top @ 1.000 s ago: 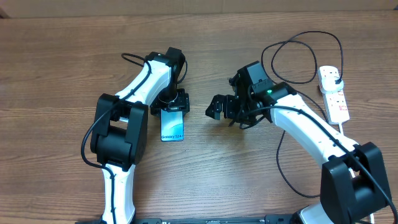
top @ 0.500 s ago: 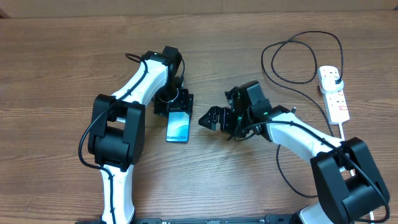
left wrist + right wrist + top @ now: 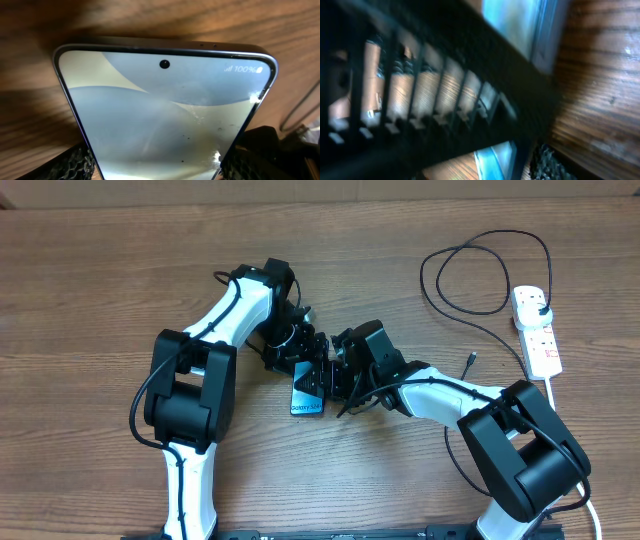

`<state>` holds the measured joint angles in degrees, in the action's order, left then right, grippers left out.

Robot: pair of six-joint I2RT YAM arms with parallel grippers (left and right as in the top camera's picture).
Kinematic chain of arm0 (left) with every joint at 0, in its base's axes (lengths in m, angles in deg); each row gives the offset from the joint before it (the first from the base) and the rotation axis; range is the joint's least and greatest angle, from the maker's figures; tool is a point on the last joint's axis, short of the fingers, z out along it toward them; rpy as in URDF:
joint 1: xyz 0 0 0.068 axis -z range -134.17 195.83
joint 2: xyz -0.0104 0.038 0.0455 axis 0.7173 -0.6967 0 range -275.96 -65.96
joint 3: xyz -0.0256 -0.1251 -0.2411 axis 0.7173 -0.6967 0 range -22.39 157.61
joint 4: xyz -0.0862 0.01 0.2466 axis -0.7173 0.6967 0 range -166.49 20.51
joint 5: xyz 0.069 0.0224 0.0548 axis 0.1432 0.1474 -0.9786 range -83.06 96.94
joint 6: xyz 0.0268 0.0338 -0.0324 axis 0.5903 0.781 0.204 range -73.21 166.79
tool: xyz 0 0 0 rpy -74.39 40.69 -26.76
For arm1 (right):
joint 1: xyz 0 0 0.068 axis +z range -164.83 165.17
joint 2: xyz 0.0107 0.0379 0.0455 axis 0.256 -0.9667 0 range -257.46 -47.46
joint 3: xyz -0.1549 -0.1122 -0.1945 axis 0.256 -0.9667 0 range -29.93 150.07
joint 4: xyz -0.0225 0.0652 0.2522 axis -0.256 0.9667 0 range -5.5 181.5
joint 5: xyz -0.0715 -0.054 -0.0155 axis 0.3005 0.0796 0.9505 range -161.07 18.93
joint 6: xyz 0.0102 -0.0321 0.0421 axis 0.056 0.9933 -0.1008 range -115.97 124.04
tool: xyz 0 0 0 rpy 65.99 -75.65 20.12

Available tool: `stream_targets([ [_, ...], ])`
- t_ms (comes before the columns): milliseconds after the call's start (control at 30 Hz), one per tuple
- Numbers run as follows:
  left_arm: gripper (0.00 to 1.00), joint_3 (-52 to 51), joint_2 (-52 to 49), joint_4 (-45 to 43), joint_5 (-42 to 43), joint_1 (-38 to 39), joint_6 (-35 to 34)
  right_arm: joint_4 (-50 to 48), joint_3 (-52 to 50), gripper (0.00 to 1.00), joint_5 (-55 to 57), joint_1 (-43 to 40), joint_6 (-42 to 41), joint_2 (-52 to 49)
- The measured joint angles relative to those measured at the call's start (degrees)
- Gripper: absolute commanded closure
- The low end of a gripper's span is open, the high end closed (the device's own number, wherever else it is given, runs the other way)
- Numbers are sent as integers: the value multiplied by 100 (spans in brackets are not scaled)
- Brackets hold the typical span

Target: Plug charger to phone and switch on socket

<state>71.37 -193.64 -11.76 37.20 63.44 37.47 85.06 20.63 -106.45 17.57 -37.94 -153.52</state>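
The robot's right gripper is at the phone's edge and the charger's connector tip (image 3: 471, 358) is on that gripper's side, so next the left gripper takes the phone's opposite edge (image 3: 293, 392) to free the right gripper.
The phone (image 3: 308, 395) lies tilted at the table's middle, its blue screen up. My left gripper (image 3: 293, 355) is shut on its upper end. In the left wrist view the phone (image 3: 165, 110) fills the frame, with my left gripper's (image 3: 155, 167) finger pads on both its side edges. My right gripper (image 3: 336, 376) sits against the phone's right edge, jaws apart. Its view is blurred and shows blue phone (image 3: 520, 20) behind the left arm. The black charger cable (image 3: 470, 240) loops at the back right. Its connector tip (image 3: 470, 361) lies loose on the table, and its plug (image 3: 537, 302) sits in the white socket strip (image 3: 540, 340).
The two arms crowd together over the phone at the table's middle. The socket's thick white lead (image 3: 550, 388) runs down the right edge. The right arm's own black cable (image 3: 450, 440) hangs over the table near the front.
The left gripper has swung the phone rightward and tilted it. The right gripper has moved left up against the phone's right edge.
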Motion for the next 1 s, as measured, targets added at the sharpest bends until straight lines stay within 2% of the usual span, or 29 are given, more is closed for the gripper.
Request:
stream_targets([
  [100, 20, -4, -7, 15, 59, -7, 17, -2, 0, 42, 72, 7, -114, -2],
  [200, 20, -4, -11, 20, 92, -11, 42, 0, 0, 61, 131, 39, -164, -2],
  [233, 20, -4, -15, 22, 127, -11, 46, 0, -2, 64, 153, 44, -203, -2],
  [433, 19, -9, -37, 42, 251, -9, 48, 13, -13, 67, 299, 48, -258, -2],
  [533, 16, -15, -39, 33, 254, -11, 50, 13, -13, 76, 350, 55, -262, -2],
  [600, 12, -26, -39, 17, 256, -11, 50, 28, -15, 81, 409, 59, -289, -4],
  [667, 1, -31, -39, 11, 267, -11, 55, 37, -17, 81, 433, 59, -304, -11],
  [733, 1, -17, -35, 0, 382, -13, 22, 46, -33, 84, 433, 59, -302, -11],
  [800, 1, -15, -33, 2, 396, -7, 28, 48, -33, 94, 431, 63, -280, -20],
  [833, 0, -15, -33, 4, 407, -9, 31, 28, -33, 96, 426, 63, -293, -22],
  [1000, 4, -15, -33, 4, 402, -7, 33, 17, -33, 96, 380, 59, -302, -20],
])
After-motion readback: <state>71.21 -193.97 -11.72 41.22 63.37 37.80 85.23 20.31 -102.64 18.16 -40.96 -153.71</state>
